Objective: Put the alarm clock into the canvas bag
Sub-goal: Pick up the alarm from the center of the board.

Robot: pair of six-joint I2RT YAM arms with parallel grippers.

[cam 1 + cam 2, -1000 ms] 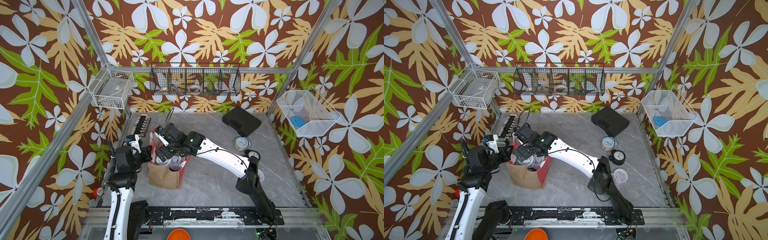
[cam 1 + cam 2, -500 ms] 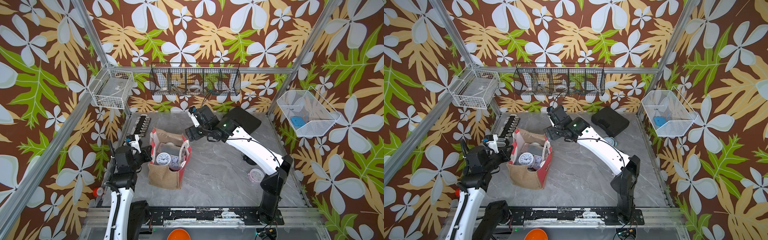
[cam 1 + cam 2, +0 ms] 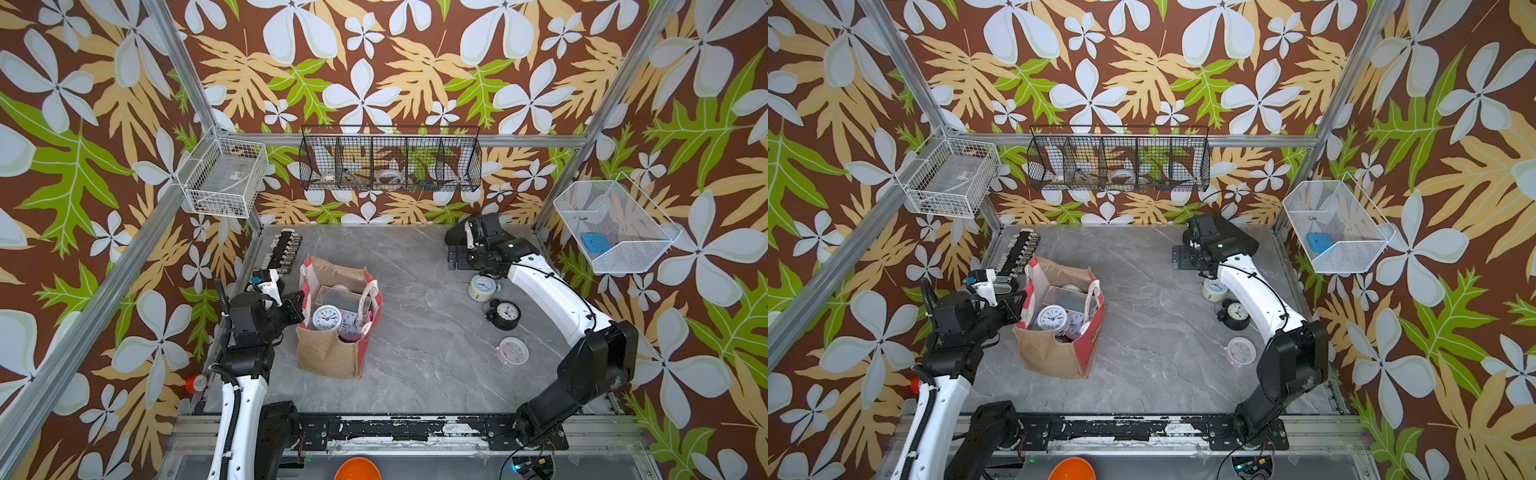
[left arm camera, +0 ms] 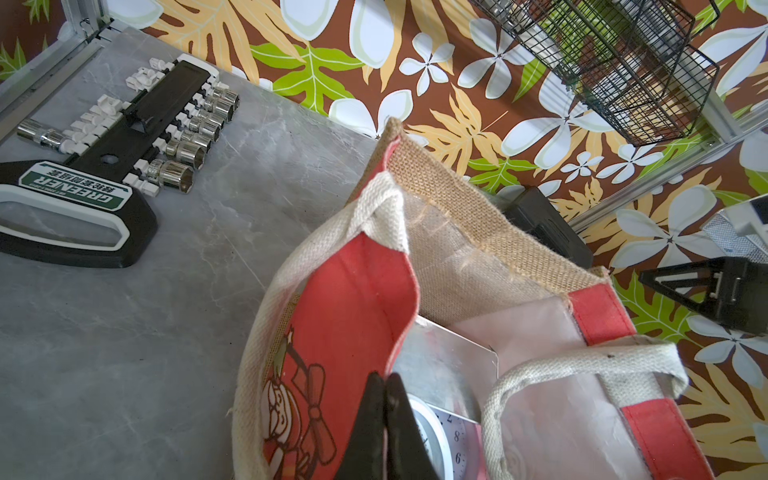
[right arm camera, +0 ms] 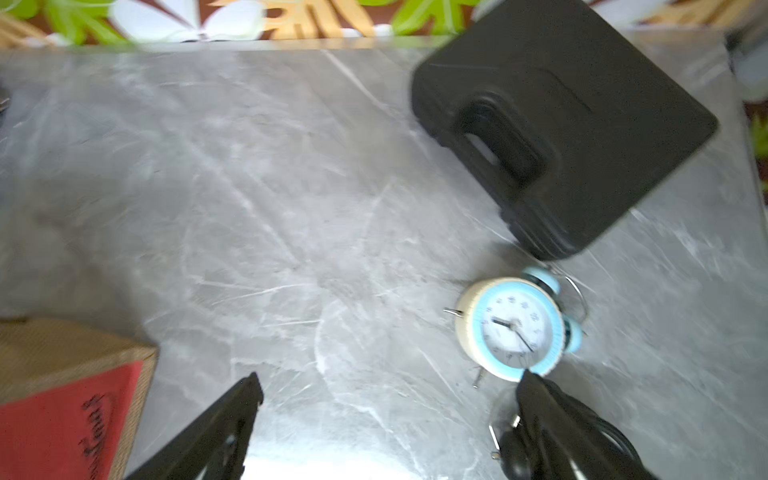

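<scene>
My right gripper keeps lowering toward the clock face (image 5: 518, 328) and closes around the clock's rim, with its open fingers wider than the blue clock's round body (image 5: 475, 326).
The canvas bag (image 3: 332, 353) (image 3: 1054, 353) stands open on the left of the table, burlap with red panels. My left gripper (image 4: 385, 415) (image 3: 300, 308) is shut on the rim of its red panel and holds it open. A white alarm clock (image 3: 327, 318) (image 4: 436, 432) lies inside beside another clock (image 3: 351, 326) and a grey box (image 3: 336, 297). Three alarm clocks rest on the table at the right: pale blue (image 3: 482, 286) (image 5: 513, 328), black (image 3: 506, 313), pink (image 3: 513, 351). My right gripper (image 5: 390, 380) (image 3: 1179, 257) is open and empty, above the table beside the blue clock.
A black case (image 5: 561, 124) (image 3: 1237, 241) lies at the back right, behind the blue clock. A socket set (image 3: 284, 251) (image 4: 124, 137) lies along the left edge behind the bag. Wire baskets (image 3: 390, 160) hang on the walls.
My right arm has swung from over the bag to the far right of the table, gripper open. The white clock now lies in the bag. The left gripper has kept its hold.
</scene>
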